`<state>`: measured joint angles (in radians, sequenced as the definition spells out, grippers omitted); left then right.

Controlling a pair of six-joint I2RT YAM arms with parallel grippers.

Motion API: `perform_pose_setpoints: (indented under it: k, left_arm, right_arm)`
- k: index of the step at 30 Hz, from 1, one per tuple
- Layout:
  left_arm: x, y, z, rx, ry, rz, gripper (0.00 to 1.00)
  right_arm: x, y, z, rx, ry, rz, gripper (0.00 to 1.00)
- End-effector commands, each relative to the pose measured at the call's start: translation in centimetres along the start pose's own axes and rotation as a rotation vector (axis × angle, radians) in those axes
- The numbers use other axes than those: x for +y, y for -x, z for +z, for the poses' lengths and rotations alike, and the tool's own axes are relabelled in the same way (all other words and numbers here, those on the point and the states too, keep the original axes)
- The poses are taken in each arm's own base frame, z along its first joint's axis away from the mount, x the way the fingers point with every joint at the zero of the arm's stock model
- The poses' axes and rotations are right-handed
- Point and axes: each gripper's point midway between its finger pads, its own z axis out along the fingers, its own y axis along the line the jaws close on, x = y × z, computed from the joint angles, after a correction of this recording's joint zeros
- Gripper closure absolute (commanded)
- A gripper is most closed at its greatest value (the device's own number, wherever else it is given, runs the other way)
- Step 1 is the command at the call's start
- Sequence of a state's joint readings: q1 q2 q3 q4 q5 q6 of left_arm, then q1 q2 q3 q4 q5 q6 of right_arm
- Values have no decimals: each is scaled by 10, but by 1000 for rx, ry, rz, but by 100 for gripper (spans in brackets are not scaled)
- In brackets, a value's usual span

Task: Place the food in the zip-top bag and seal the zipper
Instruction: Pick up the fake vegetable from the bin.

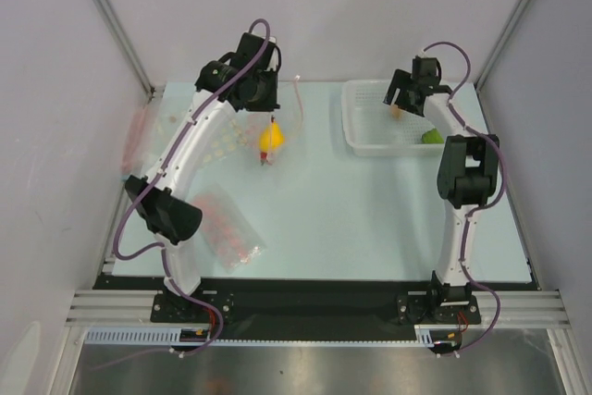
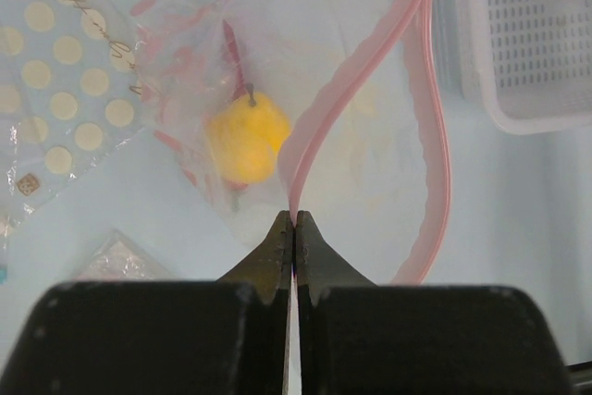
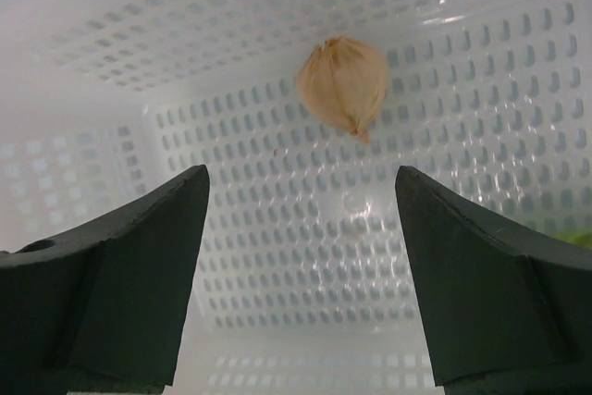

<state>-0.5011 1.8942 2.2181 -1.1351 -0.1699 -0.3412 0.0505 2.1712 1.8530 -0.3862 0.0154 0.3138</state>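
Note:
The clear zip-top bag (image 1: 272,139) should stay open when the robot carries the beige bulb over, because the pink-red zipper (image 1: 299,97) is standing open in a loop.
My left gripper (image 2: 294,219) is shut on the pink-red zipper (image 2: 370,62) of the clear zip-top bag (image 2: 361,164), whose mouth stands open in a loop. Inside the bag lie the yellow pear-like fruit (image 2: 245,136) and the red chili (image 2: 231,48). In the top view the left gripper (image 1: 266,110) is just behind the fruit (image 1: 270,139). My right gripper (image 3: 301,219) is open over the white basket (image 3: 277,256), with the beige bulb (image 3: 342,85) on the floor ahead of the fingers. The green fruit (image 1: 431,136) lies at the basket's right end.
The white basket (image 1: 365,141) stands at the back right. A packet of pale round pieces (image 2: 55,71) lies left of the bag. A packet of pink-red pieces (image 1: 227,228) lies near the left arm's base. Walls close in both sides.

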Motion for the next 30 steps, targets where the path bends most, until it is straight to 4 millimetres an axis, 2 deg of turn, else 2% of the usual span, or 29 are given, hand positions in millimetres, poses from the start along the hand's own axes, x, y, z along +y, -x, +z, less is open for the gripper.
perform_pose_setpoints:
  k: [1,3,6,7,13,16,17,19,20,22,26,27,29,30]
  left_arm:
    - [-2,3,13,-19,0,22,100]
    - [-9,1,19,-17,-27,21,100]
    - [-19,-8,32,10,-58,25,100]
    - [-21,-13,36,23,-62,27,100]
    - [-36,-22,45,44,-94,39,100]
    - [-37,-23,48,47,-96,43,100]
    - [-37,-23,48,51,-97,46,100]
    - [-38,-22,47,51,-102,46,100]
    - [-38,-23,47,51,-103,46,100]
    - [-41,-23,48,54,-115,44,100]
    - [-49,-25,46,54,-135,46,100]
    - [-52,-26,46,56,-141,50,100]
    - [-55,-29,45,60,-152,53,100]
    - [-58,-30,44,59,-160,52,100]
  right_arm:
    - [-4,20,20,-51,-28,-26,14]
    - [-6,15,38,-39,-35,-26,16]
    - [-4,18,52,-52,-27,-23,17]
    - [-5,10,63,-38,-28,-21,18]
    - [-7,11,81,-51,-37,-19,27]
    - [-7,11,83,-55,-35,-25,42]
    - [-7,14,80,-58,-35,-29,53]
    - [-8,15,75,-58,-38,-35,63]
    - [-9,9,74,-47,-41,-39,64]
    - [-2,23,56,-84,-17,-46,68]
    - [19,35,15,-115,66,-56,72]
    - [28,36,-4,-119,111,-62,73]
    - [46,37,-28,-137,163,-81,74]
    - [56,36,-51,-143,209,-89,75]
